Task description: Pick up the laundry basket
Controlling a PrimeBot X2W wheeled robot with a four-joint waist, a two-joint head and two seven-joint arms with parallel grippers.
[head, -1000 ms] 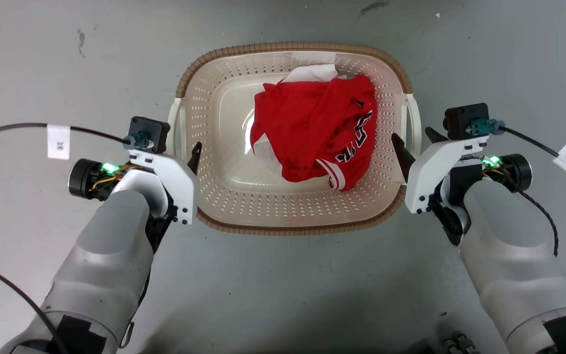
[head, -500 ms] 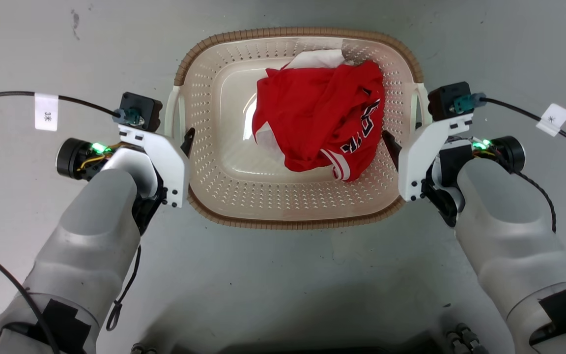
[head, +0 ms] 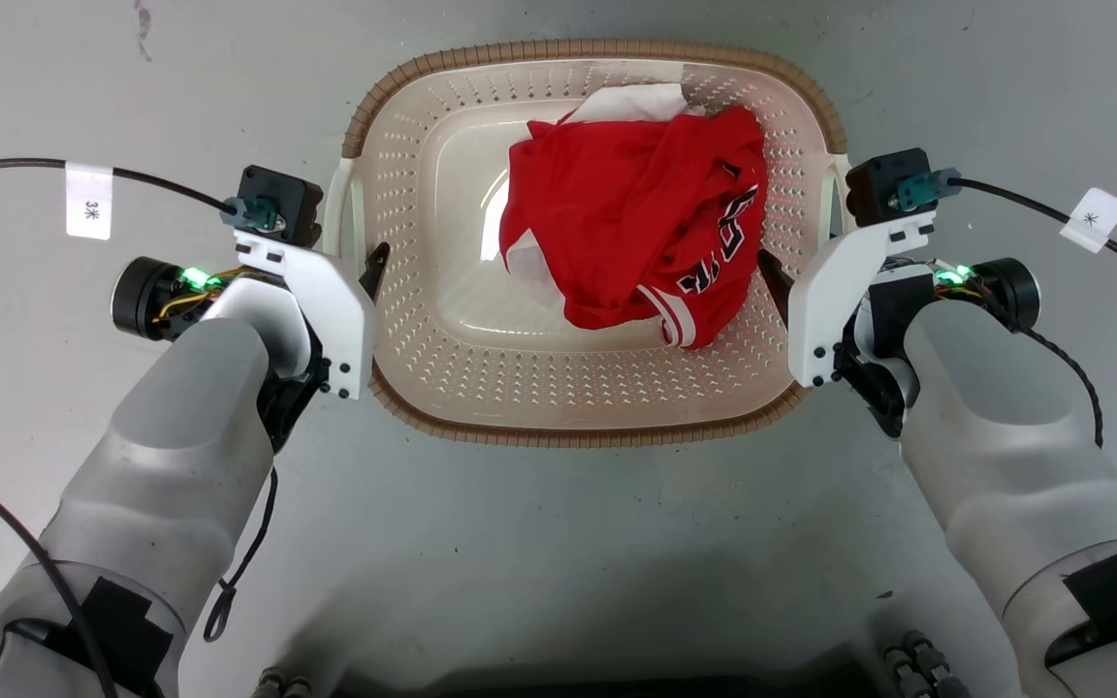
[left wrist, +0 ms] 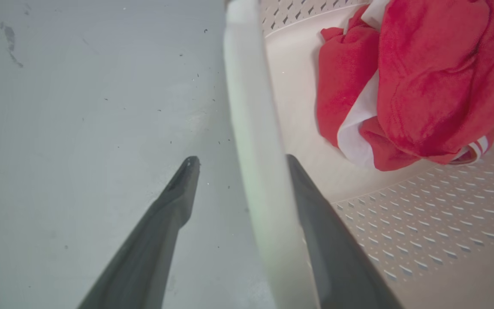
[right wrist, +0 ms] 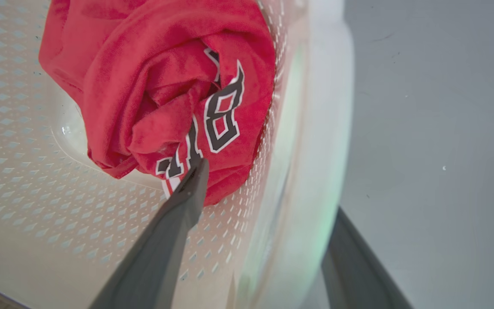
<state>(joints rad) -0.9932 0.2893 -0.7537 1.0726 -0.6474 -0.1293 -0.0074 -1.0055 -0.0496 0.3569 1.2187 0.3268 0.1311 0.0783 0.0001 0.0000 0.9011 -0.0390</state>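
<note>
The red jersey (head: 642,221) lies crumpled on the flat bottom (head: 470,215) of the laundry basket. It should come along in its heap when I lift and carry the basket.
The cream laundry basket (head: 578,438) with its brown rim sits on the grey floor between my arms. A red jersey (head: 636,233) lies crumpled inside it. My left gripper (head: 355,257) stands open astride the white left handle (left wrist: 251,107). One finger is outside over the floor, the other is inside against the handle. My right gripper (head: 806,257) is also open and straddles the right handle (right wrist: 324,107). Its inner fingertip (right wrist: 200,171) lies near the jersey (right wrist: 157,86), and its outer finger is beyond the wall.
Black cables with white tags trail from both wrists, the left tag (head: 88,201) and the right tag (head: 1089,219). Grey floor (head: 558,543) surrounds the basket. My dark base (head: 558,683) shows at the bottom edge.
The head camera has shifted, so the basket sits higher and looks larger. Both grippers have moved down a little along the basket's sides, ending astride the handles.
</note>
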